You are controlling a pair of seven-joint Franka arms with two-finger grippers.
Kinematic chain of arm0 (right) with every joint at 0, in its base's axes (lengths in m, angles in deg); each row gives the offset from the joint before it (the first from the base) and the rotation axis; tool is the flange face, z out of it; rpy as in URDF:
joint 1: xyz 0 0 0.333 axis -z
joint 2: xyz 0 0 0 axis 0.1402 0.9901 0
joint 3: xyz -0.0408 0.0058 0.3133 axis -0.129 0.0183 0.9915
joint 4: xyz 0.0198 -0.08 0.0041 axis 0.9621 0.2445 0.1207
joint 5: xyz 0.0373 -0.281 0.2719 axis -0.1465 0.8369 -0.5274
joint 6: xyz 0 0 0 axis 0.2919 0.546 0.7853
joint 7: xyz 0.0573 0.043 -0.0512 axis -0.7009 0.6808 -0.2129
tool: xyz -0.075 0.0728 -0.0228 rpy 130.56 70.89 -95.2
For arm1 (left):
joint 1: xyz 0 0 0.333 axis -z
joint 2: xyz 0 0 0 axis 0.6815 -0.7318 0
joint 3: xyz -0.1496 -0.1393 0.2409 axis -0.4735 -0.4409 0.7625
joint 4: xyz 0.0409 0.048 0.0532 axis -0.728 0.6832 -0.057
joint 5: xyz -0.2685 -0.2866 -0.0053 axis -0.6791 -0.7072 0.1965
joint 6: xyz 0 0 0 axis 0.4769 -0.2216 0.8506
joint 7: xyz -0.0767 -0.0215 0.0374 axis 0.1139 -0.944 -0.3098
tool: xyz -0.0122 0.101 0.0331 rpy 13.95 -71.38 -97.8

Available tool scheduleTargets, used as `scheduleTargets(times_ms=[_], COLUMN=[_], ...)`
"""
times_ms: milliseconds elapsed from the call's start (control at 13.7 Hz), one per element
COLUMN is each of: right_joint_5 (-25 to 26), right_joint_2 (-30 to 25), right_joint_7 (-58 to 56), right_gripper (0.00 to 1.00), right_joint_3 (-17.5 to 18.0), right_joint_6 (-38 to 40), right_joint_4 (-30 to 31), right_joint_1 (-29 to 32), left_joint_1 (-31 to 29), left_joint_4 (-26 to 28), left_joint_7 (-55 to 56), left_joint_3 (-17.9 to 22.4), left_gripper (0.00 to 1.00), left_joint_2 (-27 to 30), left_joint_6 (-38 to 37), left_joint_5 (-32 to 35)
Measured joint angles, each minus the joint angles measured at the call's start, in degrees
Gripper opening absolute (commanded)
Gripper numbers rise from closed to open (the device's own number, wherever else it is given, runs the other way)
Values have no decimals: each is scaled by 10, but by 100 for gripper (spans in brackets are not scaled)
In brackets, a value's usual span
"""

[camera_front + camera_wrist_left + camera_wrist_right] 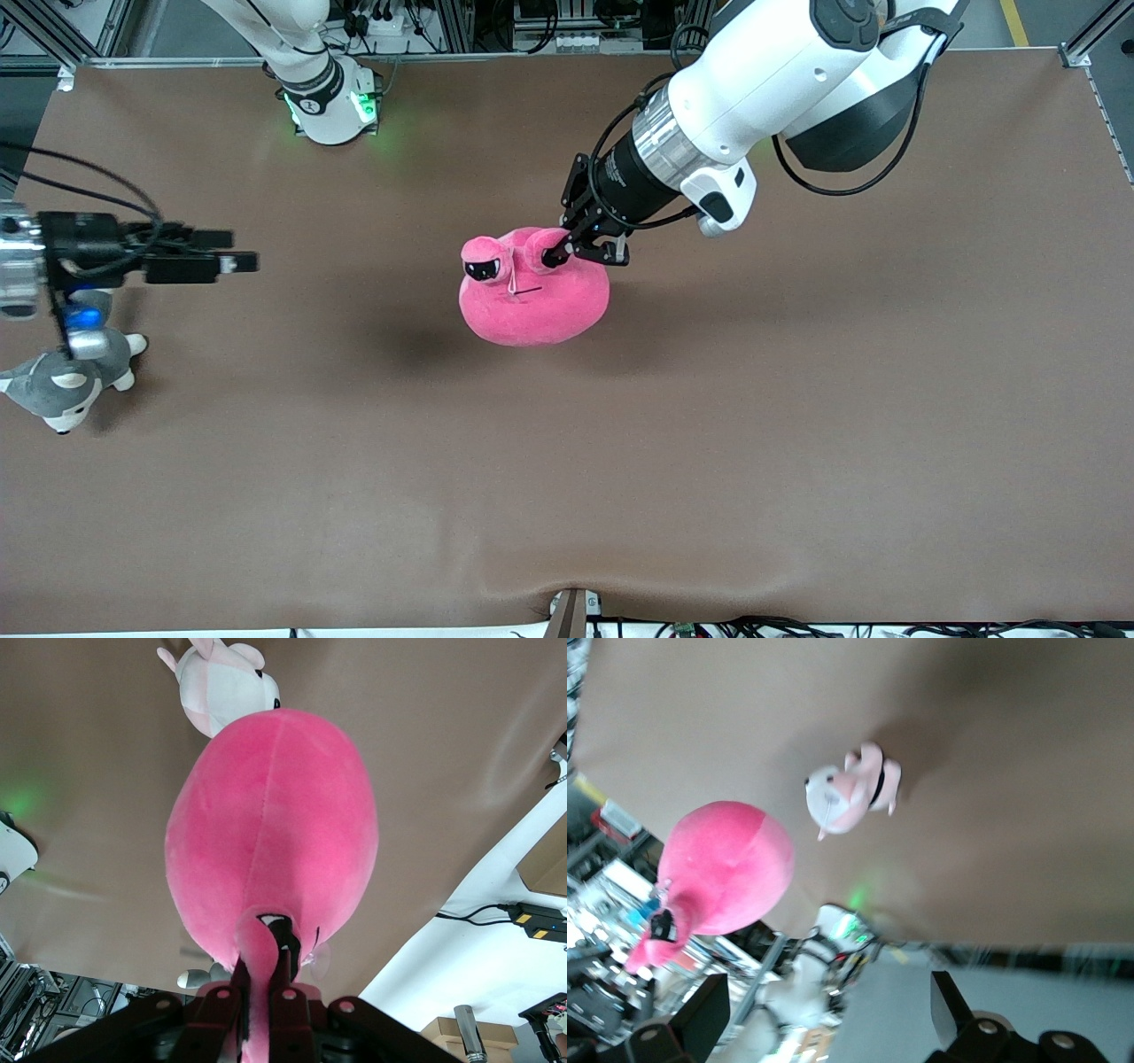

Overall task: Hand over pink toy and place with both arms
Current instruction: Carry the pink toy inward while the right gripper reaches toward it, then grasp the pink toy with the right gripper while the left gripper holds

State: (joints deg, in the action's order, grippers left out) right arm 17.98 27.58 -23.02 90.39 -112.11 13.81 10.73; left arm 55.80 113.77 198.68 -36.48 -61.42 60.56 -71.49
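Next, I swing my right gripper in and grab the toy's free bulging eye (480, 251), because the pink toy (537, 303) hangs off to the side of that gripper's open fingers.
The pink toy (536, 297) is a round hot-pink plush with black sleepy eyes. It hangs above the middle of the brown table (797, 399). My left gripper (567, 252) is shut on one of its bulging eyes. In the left wrist view the toy (275, 833) hangs below that gripper (263, 992), with the bulging eye pinched between the fingers. My right gripper (235, 251) is open and empty, above the table toward the right arm's end. It points toward the toy, well apart from it. The right wrist view shows the toy (726, 868) past that open gripper (828, 1019).
A grey-and-white plush husky (66, 381) lies at the right arm's end, partly under the right gripper. A small pale pink-and-white plush dog (221, 691) lies on the table under the held toy. It also shows in the right wrist view (850, 797) and is hidden in the front view.
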Motion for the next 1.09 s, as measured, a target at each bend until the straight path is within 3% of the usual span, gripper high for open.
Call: scheduleTargets(times_ms=[219, 511, 730, 1094], right_joint_5=[-5, -4, 3, 85], right_joint_2=[-2, -2, -2, 5], right_joint_7=[186, 389, 431, 432], right_gripper=[100, 100, 97, 100], right_joint_3=[2, 3, 2, -10], right_joint_6=[-24, -155, -211, -215], right_joint_4=[-9, -12, -8, -3], right_joint_1=[-75, -195, -237, -233], left_joint_1=[2, 13, 22, 24], left_joint_4=[0, 0, 0, -2], left_joint_7=[14, 42, 43, 43], left_joint_3=[0, 0, 0, 1], left_gripper=[0, 0, 0, 0], left_joint_2=[-2, -12, -26, -31], left_joint_6=[3, 27, 39, 43], left_joint_5=[0, 0, 0, 0])
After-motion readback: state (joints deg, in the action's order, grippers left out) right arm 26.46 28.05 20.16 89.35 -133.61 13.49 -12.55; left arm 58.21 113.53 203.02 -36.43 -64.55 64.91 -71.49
